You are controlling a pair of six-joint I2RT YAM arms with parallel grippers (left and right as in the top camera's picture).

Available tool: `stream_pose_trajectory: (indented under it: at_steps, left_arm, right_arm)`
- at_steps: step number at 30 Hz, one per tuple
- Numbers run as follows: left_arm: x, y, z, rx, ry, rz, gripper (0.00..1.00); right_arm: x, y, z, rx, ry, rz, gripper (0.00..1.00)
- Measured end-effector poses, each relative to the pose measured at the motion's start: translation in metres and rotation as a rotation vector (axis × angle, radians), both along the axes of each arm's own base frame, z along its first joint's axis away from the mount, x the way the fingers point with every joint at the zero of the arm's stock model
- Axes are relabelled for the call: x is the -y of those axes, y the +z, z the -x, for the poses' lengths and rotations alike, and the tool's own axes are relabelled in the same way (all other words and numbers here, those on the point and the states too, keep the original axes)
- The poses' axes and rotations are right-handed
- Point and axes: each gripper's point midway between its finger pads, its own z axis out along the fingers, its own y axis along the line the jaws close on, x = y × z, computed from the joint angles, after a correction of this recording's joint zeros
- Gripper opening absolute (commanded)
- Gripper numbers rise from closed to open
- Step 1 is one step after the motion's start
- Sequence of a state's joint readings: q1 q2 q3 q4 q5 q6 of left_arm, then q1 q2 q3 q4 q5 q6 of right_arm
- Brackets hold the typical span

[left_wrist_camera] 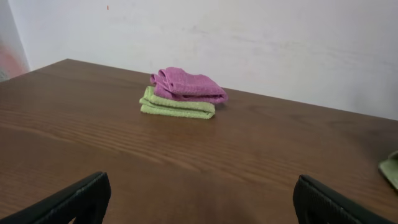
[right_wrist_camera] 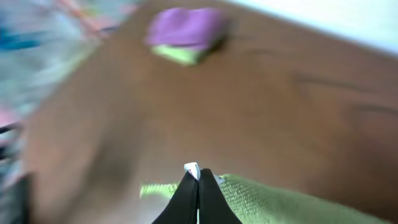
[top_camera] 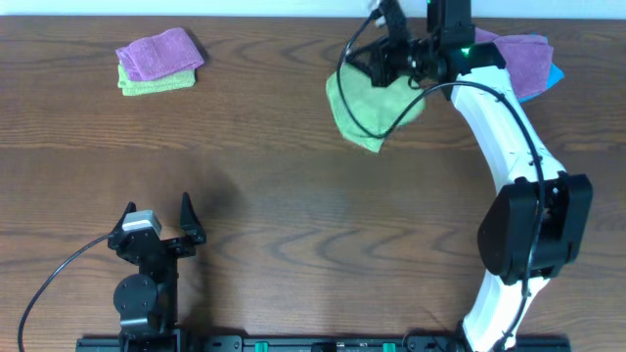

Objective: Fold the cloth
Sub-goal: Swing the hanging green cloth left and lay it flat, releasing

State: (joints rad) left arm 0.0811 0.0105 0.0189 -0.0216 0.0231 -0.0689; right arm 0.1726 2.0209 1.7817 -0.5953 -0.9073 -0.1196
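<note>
The lime-green cloth hangs bunched up far from my left gripper, so my right gripper should swing it back and spread it near the table's middle before folding.
The lime-green cloth is at the far side of the table, right of centre, bunched and hanging from one raised corner. My right gripper is shut on that corner. In the right wrist view the black fingertips pinch together with the small white tag poking out above them, and the fuzzy green cloth trails off to the right. My left gripper rests near the front left, open and empty, its fingers spread wide over bare wood. An edge of the cloth shows at the right border of the left wrist view.
A purple towel on a paler yellow-green folded towel sits at the far left, also seen ahead of the left gripper. Another purple towel with something blue under it lies at the far right, behind the right arm. The right wrist view is blurred.
</note>
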Motion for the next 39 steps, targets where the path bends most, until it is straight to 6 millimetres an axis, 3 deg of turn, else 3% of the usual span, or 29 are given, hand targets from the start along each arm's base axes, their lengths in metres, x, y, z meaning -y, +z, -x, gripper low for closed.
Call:
stream_pose_trajectory:
  at_steps: [3, 8, 14, 17, 21, 23, 26, 32, 36, 39]
  left_arm:
    - [0.000, 0.000, 0.000, 0.001, 0.000, 0.000, 0.95]
    - [0.000, 0.000, 0.000, 0.000, 0.000, 0.000, 0.95]
    - [0.000, 0.000, 0.000, 0.000, 0.000, 0.000, 0.95]
    - [0.000, 0.000, 0.000, 0.000, 0.000, 0.000, 0.96]
    - [0.000, 0.000, 0.000, 0.000, 0.000, 0.000, 0.96]
    - [0.000, 0.000, 0.000, 0.001, 0.000, 0.000, 0.95]
    - [0.000, 0.000, 0.000, 0.000, 0.000, 0.000, 0.95]
    - [0.000, 0.000, 0.000, 0.000, 0.000, -0.003, 0.95]
    - [0.000, 0.000, 0.000, 0.000, 0.000, -0.003, 0.95]
    - [0.000, 0.000, 0.000, 0.000, 0.000, -0.003, 0.95]
  right_arm:
    - [-0.011, 0.006, 0.028, -0.090, 0.104, -0.087, 0.02]
    - [-0.043, 0.039, 0.075, -0.133, 0.343, -0.295, 0.02]
    - [-0.094, 0.037, 0.116, -0.171, 0.472, -0.280, 0.02]
    - [-0.106, 0.032, 0.121, -0.169, 0.466, -0.225, 0.02]
    - [-0.104, 0.038, 0.099, -0.094, 0.357, -0.076, 0.01]
    - [-0.097, 0.047, 0.083, -0.030, 0.274, 0.022, 0.01]
    - [-0.084, 0.071, 0.074, 0.041, 0.200, 0.119, 0.01]
    - [-0.067, 0.158, 0.091, 0.230, 0.147, 0.144, 0.01]
    - [-0.068, 0.183, 0.112, 0.280, 0.159, 0.128, 0.01]
    - [-0.076, 0.188, 0.123, 0.290, 0.182, 0.121, 0.01]
